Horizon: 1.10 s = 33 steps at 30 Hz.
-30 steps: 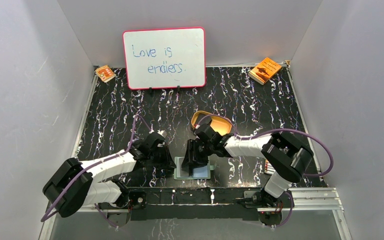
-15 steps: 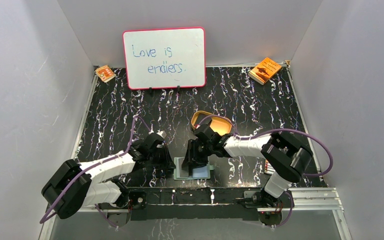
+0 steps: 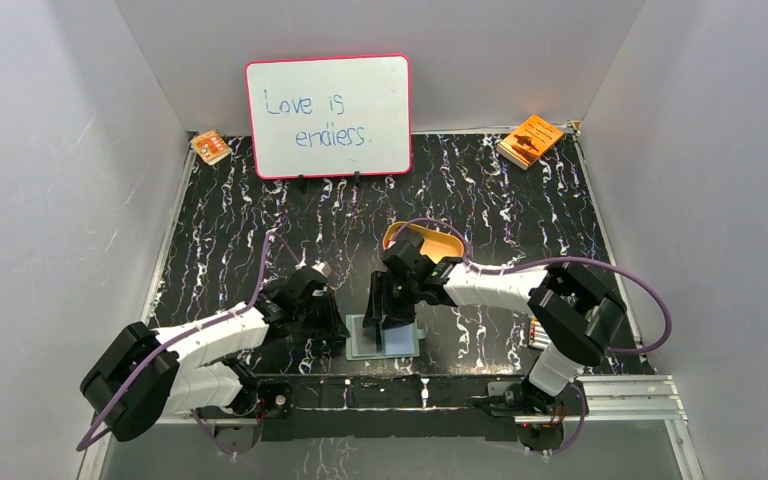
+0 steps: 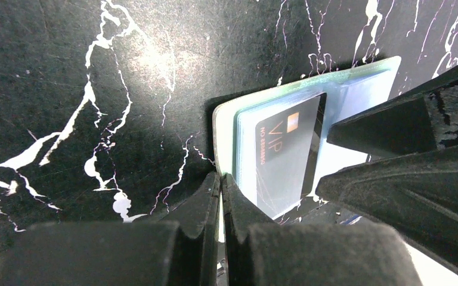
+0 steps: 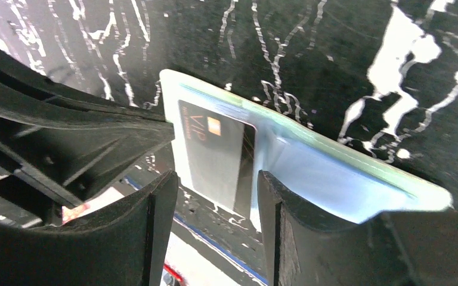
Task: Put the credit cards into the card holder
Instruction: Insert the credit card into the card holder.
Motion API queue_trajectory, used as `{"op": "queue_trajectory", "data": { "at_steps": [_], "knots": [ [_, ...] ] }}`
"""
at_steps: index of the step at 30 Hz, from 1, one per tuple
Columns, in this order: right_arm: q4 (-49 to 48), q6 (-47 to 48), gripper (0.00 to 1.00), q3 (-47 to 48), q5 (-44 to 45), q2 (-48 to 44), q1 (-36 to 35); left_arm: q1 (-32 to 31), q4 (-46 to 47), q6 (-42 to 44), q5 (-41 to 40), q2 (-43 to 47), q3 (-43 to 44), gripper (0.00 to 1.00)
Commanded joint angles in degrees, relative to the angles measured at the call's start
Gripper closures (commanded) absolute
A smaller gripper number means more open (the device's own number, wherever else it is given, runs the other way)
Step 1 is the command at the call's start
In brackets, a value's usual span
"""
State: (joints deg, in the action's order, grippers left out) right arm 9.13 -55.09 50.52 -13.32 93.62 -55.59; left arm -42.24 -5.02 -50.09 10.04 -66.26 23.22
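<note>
My right gripper should close and push the credit card's edge further in before getting another, because the black credit card's edge (image 5: 248,161) is sticking out of the card holder's pocket.
The card holder (image 3: 401,343) lies open near the table's front edge, sage-green outside and pale blue inside (image 5: 334,173). A black credit card (image 5: 214,155) marked VIP sits partly in its left pocket (image 4: 289,149). My left gripper (image 4: 221,177) is shut on the holder's left edge (image 4: 226,128), with a pale sliver showing between its fingers. It sits just left of the holder (image 3: 343,328). My right gripper (image 5: 216,177) hangs over the holder (image 3: 385,322). It is open, one finger on each side of the card, with gaps showing.
A tan-gold oval tray (image 3: 438,245) stands just behind the right gripper. A whiteboard (image 3: 328,115) stands at the back, with orange booklets in the far corners (image 3: 530,138) (image 3: 210,146). A small striped object (image 3: 535,333) lies by the right arm's base.
The right gripper has risen and drawn back a little from the card, and its fingers stand slightly wider. The left gripper stays shut on the holder's edge.
</note>
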Motion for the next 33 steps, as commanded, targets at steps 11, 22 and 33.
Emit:
{"op": "queue_trajectory", "data": {
  "at_steps": [11, 22, 33],
  "knots": [
    [9.4, 6.0, 0.53, 4.0, 6.8, -3.6, -0.3, -0.3, -3.4, 0.7, -1.5, 1.8, 0.5, 1.0],
    [8.2, 7.3, 0.95, 3.8, 4.2, -1.5, -1.5, -0.3, -3.9, 0.9, -2.0, 2.7, 0.2, 1.0],
    [8.3, 7.4, 1.0, 3.7, 2.9, 1.4, -2.3, -0.3, -3.6, 0.7, -2.0, 2.9, -0.2, 1.0]
  ]
}}
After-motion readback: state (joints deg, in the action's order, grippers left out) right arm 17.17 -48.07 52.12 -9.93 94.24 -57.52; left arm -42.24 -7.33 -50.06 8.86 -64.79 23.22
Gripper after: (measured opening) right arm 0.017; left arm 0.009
